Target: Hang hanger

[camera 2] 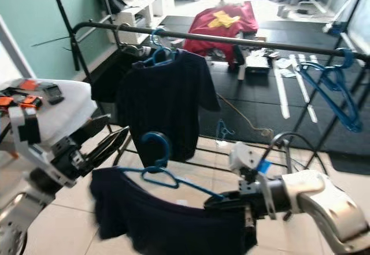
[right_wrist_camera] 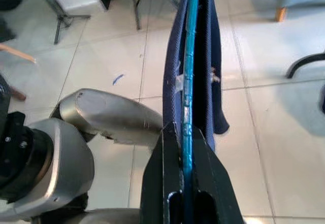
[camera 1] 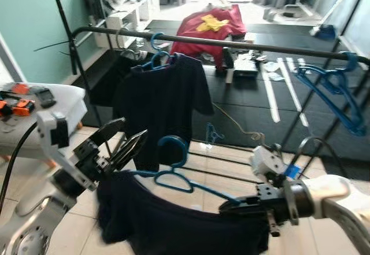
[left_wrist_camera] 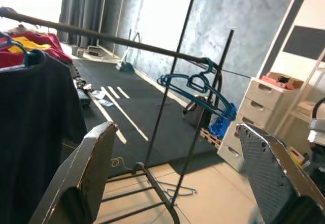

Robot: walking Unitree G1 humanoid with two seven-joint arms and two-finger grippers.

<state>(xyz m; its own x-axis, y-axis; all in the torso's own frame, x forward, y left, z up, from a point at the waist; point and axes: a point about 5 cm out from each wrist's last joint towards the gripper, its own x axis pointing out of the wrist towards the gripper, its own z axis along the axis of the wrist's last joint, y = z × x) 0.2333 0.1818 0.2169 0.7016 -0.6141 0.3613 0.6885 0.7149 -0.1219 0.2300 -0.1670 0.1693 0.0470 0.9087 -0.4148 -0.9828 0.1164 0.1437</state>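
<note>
The blue hanger (camera 1: pixel 184 161) will slide out of the garment when I pull with my left gripper, because the garment's neckline (camera 1: pixel 176 205) hangs wide below the bar.
A blue hanger (camera 1: pixel 173 177) carries a dark navy garment (camera 1: pixel 173 223) and hangs low in front of me. My right gripper (camera 1: pixel 240 204) is shut on the hanger's right shoulder; the right wrist view has the blue bar (right_wrist_camera: pixel 187 107) pinched between its fingers (right_wrist_camera: pixel 165 173). My left gripper (camera 1: pixel 124 142) is open just left of the hanger's hook, with nothing between its fingers (left_wrist_camera: pixel 84 178). A black clothes rail (camera 1: pixel 231 43) crosses above. On it hang a dark t-shirt (camera 1: pixel 165 102) on a blue hanger and some bare blue hangers (camera 1: pixel 332 96) at the right.
A white table (camera 1: pixel 34 113) with orange and black tools stands at my left. A red cloth (camera 1: pixel 211 26) lies on the dark mat behind the rail. The rack's lower bars (camera 1: pixel 231 159) run across the tiled floor. A drawer unit (left_wrist_camera: pixel 264 117) stands by the far wall.
</note>
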